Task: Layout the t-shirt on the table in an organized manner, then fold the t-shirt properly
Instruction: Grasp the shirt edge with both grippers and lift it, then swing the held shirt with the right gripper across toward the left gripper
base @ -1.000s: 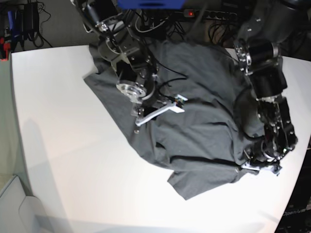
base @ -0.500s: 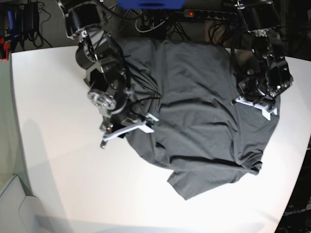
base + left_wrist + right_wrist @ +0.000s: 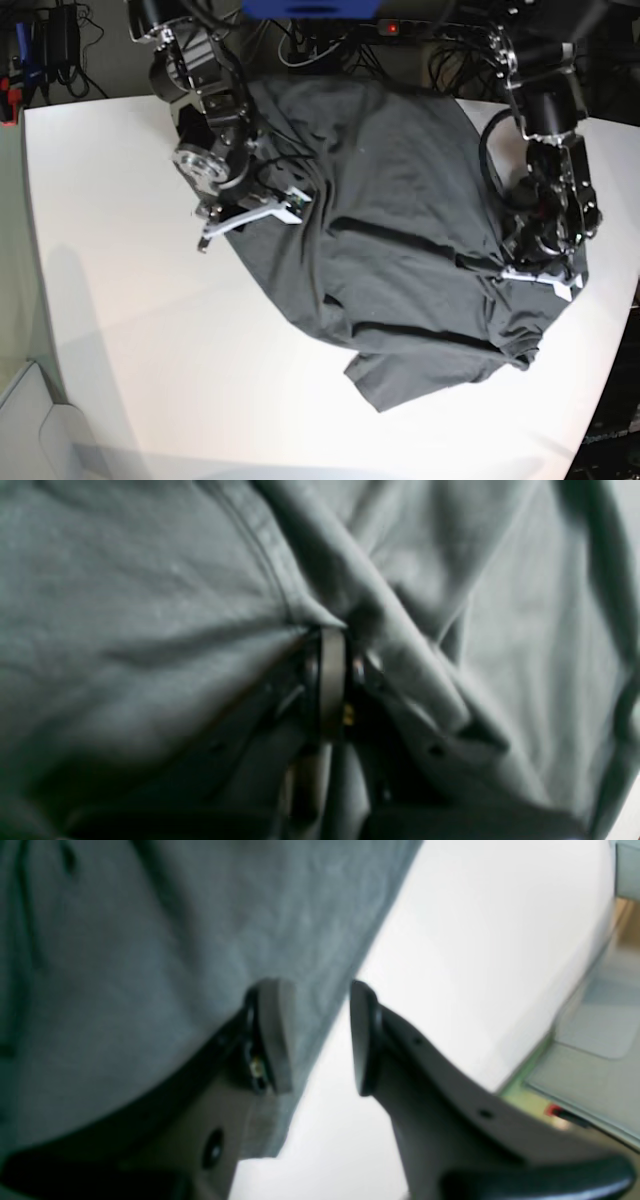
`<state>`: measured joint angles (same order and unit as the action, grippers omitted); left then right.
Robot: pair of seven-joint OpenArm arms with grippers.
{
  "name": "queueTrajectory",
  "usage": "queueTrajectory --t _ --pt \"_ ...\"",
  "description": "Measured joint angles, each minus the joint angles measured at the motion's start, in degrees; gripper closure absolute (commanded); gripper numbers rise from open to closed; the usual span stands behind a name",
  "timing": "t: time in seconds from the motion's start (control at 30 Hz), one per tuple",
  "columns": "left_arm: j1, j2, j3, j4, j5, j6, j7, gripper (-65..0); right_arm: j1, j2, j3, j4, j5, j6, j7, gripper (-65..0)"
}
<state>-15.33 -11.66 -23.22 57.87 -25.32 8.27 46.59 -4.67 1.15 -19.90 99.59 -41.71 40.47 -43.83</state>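
Note:
Long loose ridges (image 3: 405,236) run across the middle. The dark grey t-shirt (image 3: 265,250) will spread out flatter and wider when I pull its edge with my right gripper.
The dark grey t-shirt (image 3: 400,250) lies rumpled across the white table (image 3: 130,330), with creases and a loose flap toward the front. At the shirt's right edge in the base view, my left gripper (image 3: 540,278) is shut on a ridge of the cloth. The left wrist view shows its fingertips (image 3: 332,645) pinched together with t-shirt (image 3: 150,605) bunched around them. My right gripper (image 3: 235,218) is at the shirt's left edge and stands open. In the right wrist view, one of its fingers (image 3: 272,1035) is over the t-shirt (image 3: 150,940) and the other over bare table (image 3: 475,940).
Behind the table's far edge run dark cables and a power strip (image 3: 430,30). A blue object (image 3: 310,8) sits at the top. The table's curved edge passes close to my left gripper on the right. A pale surface (image 3: 590,1040) lies beyond the table edge.
My left gripper has moved toward the table's front, dragging the shirt's right side with it. My right gripper has drifted back along the shirt's left edge, still open.

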Motion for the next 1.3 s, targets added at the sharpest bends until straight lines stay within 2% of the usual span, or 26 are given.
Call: queueTrajectory --t 0.1,0.2,0.3,0.47,0.57,0.67,0.77,0.83,0.97,1.03,1.1,1.3 --pt "-5.01 0.55 0.09 -6.16 5.55 -0.26 -4.15 0.0 -0.74 -1.68 -2.1 -1.29 -0.31 -0.22 -0.13 -19.9" --pt "-9.73 1.6 0.09 -12.13 12.81 1.07 -8.37 0.0 -1.05 -2.67 -7.06 -4.81 0.15 -0.15 0.31 -19.9" --pt "-13.33 2.82 0.15 -17.05 17.42 2.49 -12.26 0.0 -0.81 -5.18 -9.97 -7.76 -0.92 -0.74 0.22 -19.9" --pt "-18.58 3.3 0.11 -23.5 18.86 3.13 -15.06 -0.1 0.26 -9.75 -14.38 -12.15 -0.96 -1.29 0.74 -19.9" --pt "-20.83 4.94 0.11 -27.08 21.33 3.85 -18.64 -0.2 2.43 -9.46 -19.19 -15.41 -0.57 -1.38 1.44 -19.9" --pt "-21.84 7.87 0.09 -28.37 22.27 3.93 -21.29 -0.2 4.7 -8.79 -27.06 -17.38 -0.46 -1.73 1.09 -19.9" --pt "-22.01 10.32 0.15 -28.35 21.24 2.91 -21.73 -0.1 5.6 -8.63 -29.27 -17.25 4.85 -0.81 1.22 -19.9" --pt "-22.08 10.49 0.07 -26.64 20.46 2.32 -19.89 -0.1 5.75 -8.59 -29.27 -16.7 5.88 -0.66 0.92 -19.9" --pt "-19.15 10.34 -0.31 -16.09 20.33 2.67 -9.97 -0.1 5.03 -8.5 -27.34 -12.2 6.6 -0.2 0.79 -19.9" --pt "-17.62 9.84 -0.68 -9.9 19.63 3.21 -7.26 -0.1 5.03 -8.98 -25.83 -10.43 6.16 -0.22 0.76 -19.9" --pt "-15.56 9.64 -0.66 -1.92 16.7 3.15 -4.46 -0.1 4.94 -9.11 -24.5 -8.74 6.23 -0.24 1.11 -19.9" --pt "-6.93 7.43 -0.66 20.59 6.71 3.15 11.58 0.0 6.23 -9.35 -17.4 -6.08 6.21 -0.13 0.79 -19.9"
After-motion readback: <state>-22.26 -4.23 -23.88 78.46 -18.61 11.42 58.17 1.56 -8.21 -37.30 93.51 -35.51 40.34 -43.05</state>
